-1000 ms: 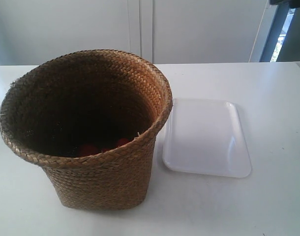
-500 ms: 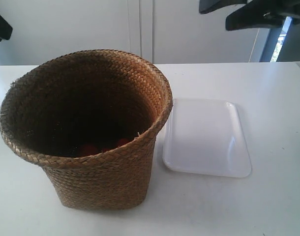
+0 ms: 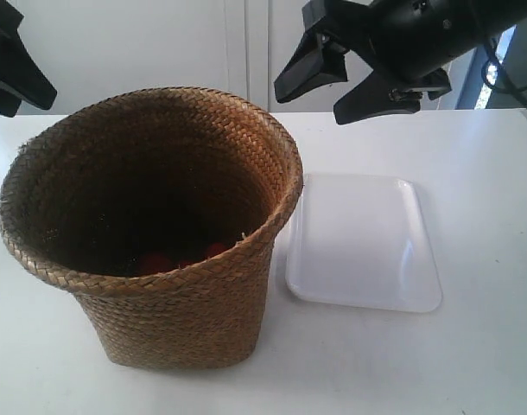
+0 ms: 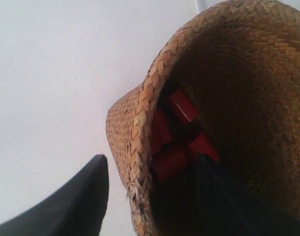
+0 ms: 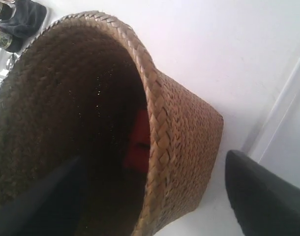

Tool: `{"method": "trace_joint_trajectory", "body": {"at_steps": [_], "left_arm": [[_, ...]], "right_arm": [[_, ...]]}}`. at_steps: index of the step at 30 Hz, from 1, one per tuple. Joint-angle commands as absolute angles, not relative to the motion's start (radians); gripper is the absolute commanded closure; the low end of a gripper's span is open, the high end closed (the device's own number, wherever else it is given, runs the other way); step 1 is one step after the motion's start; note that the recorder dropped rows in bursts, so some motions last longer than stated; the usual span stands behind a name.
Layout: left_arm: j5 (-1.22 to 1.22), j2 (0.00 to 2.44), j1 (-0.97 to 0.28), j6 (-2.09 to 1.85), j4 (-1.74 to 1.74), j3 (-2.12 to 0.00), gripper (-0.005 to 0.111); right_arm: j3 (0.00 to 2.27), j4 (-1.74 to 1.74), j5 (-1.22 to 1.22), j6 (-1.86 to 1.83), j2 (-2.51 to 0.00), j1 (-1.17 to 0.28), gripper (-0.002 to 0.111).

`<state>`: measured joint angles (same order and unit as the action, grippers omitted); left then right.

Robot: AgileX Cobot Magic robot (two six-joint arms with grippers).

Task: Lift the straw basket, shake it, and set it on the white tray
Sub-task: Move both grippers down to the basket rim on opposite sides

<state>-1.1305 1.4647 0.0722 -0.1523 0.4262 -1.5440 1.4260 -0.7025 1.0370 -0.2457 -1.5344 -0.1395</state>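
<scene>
I should keep lowering my right gripper, whose open fingers are on either side of the basket's braided rim (image 5: 154, 189), until the basket's side (image 3: 291, 166) is deep between the fingers, and then close.
The straw basket (image 3: 173, 303) stands upright on the white table, several red blocks (image 3: 155, 259) in its dark bottom. The white tray (image 3: 363, 242) lies flat beside it, touching or nearly touching its wall. My left gripper (image 4: 151, 158) is open and hovers over the braided rim (image 4: 140, 128), one finger outside and one over the inside. My right gripper (image 5: 154, 157) is open too and straddles the rim (image 5: 157, 132) from above. In the exterior view, one black gripper (image 3: 308, 105) hangs above the far right rim, and another (image 3: 22, 78) at the upper left corner.
Red blocks (image 4: 182, 105) (image 5: 137, 142) lie inside the basket. White table (image 3: 471, 346) extends around the tray and basket. A white wall (image 3: 160, 43) stands behind the table. Dark items (image 5: 22, 19) sit beyond the basket in the right wrist view.
Both arms have come down into the exterior view from the top, toward the basket rim. The basket and the tray have not moved.
</scene>
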Motion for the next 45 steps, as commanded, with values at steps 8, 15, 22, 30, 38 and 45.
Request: {"method": "trace_joint_trajectory", "body": {"at_steps": [8, 15, 22, 30, 38, 45], "left_arm": [[-1.221, 1.512, 0.032, -0.181, 0.437, -1.546, 0.049], [-1.221, 1.512, -0.013, -0.127, 0.316, -1.546, 0.049], [-1.221, 1.513, -0.013, -0.120, 0.336, -1.546, 0.049], [-1.221, 1.513, -0.013, -0.130, 0.336, -1.446, 0.049], [-1.221, 1.513, -0.013, -0.135, 0.363, -1.416, 0.049], [-1.221, 1.518, -0.013, -0.135, 0.374, -1.416, 0.049]], "right_arm": [[1.434, -0.654, 1.096, -0.258, -1.598, -0.181, 0.035], [1.434, -0.602, 1.087, -0.253, -1.598, -0.225, 0.035], [1.434, -0.547, 1.067, -0.193, -1.598, -0.231, 0.035], [1.434, -0.547, 1.065, -0.177, -1.598, -0.231, 0.035], [1.432, -0.545, 1.055, -0.172, -1.636, -0.273, 0.035], [1.432, -0.545, 1.044, -0.153, -1.687, -0.284, 0.035]]}}
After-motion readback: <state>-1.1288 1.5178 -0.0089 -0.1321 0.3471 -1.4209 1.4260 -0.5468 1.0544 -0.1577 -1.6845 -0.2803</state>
